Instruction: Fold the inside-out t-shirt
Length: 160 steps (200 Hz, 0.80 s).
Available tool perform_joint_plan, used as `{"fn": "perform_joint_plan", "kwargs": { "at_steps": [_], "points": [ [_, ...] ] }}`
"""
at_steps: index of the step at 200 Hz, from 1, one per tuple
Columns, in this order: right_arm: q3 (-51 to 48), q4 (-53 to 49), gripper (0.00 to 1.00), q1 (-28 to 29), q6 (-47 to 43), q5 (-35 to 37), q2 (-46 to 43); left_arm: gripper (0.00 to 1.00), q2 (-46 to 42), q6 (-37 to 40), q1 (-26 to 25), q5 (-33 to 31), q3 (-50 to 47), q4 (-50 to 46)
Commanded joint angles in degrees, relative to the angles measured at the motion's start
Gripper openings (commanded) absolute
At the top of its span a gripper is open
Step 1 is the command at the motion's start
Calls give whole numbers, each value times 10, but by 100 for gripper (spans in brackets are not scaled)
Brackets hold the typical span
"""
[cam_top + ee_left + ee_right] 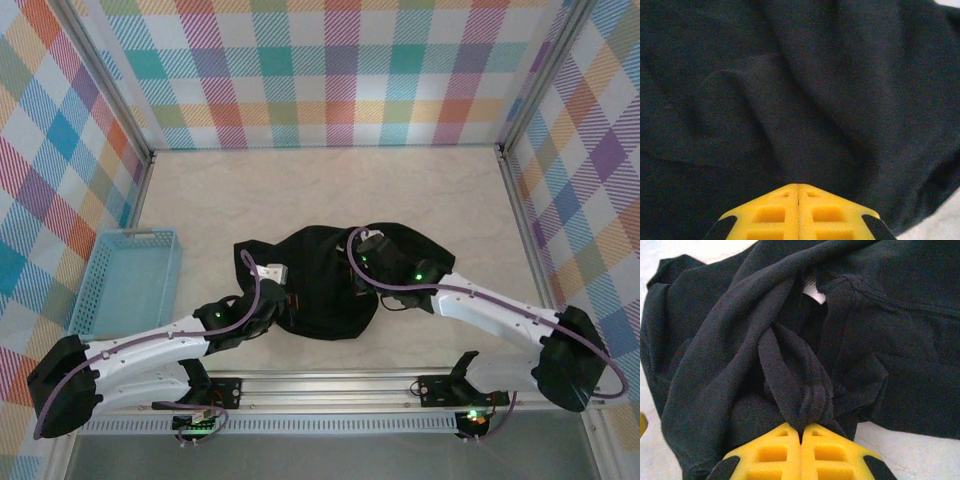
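Note:
The fold in my right gripper (802,382) is bunched up next to the neck opening of the t-shirt, so next I pull the fold back toward the t-shirt's near edge (365,322) for my left gripper.
The inside-out t-shirt (325,290) lies as a limp black heap in the middle of the pale table (320,190). My left gripper (283,288) rests at the heap's left side. In the left wrist view its yellow fingers (771,215) are pressed together, their tips (798,184) against the wrinkled t-shirt (790,90), and no cloth shows between them. My right gripper (366,262) reaches into the heap from the right. In the right wrist view it (802,427) is shut on a bunched fold of the t-shirt (795,380), and the cloth rises out of the tips.
A light blue basket (130,280) stands at the left of the table. A white label (812,291) shows inside the shirt's neck opening. Checked walls (330,70) close the table in on three sides, and a metal rail (330,385) runs along the near edge.

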Motion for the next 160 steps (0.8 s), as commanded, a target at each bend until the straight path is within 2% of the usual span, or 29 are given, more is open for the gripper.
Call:
{"fn": "perform_joint_plan", "kwargs": {
  "at_steps": [1, 15, 22, 40, 54, 78, 93, 101, 107, 122, 129, 147, 160],
  "points": [
    [-17, 16, 0, -2, 24, -1, -36, 5, 22, 4, 3, -62, 32, -88],
    [-16, 19, 0, -2, 25, -12, -52, 5, 36, 27, -5, -54, 61, -109],
    [-14, 23, 0, -2, 23, -28, -59, 13, 34, 38, -20, -50, 72, -105],
    [-4, 32, 0, 0, 21, -55, -75, 42, 17, 67, -80, -37, 85, -58],
    [5, 34, 0, 3, 19, -58, -80, 57, 15, 73, -105, -16, 88, -15],
    [16, 37, 0, 15, 15, -62, -74, 76, 53, 67, -109, 0, 99, 26],
    [18, 40, 0, 23, 12, -59, -75, 81, 92, 64, -109, -23, 122, 23],
    [20, 34, 0, 25, 12, -50, -80, 81, 118, 53, -108, -56, 141, 0],
    [22, 24, 0, 25, 15, -38, -85, 78, 137, 40, -103, -82, 157, -27],
    [22, -4, 0, 24, 18, 5, -107, 67, 169, 20, -77, -86, 166, -51],
    [20, -17, 0, 24, 22, 28, -120, 60, 173, 11, -63, -80, 161, -49],
    [6, -45, 0, 18, 37, 81, -149, 33, 159, -5, -36, -84, 140, -57],
    [-11, -55, 0, 10, 53, 96, -162, 23, 132, -13, -24, -97, 121, -64]
  ]
}}
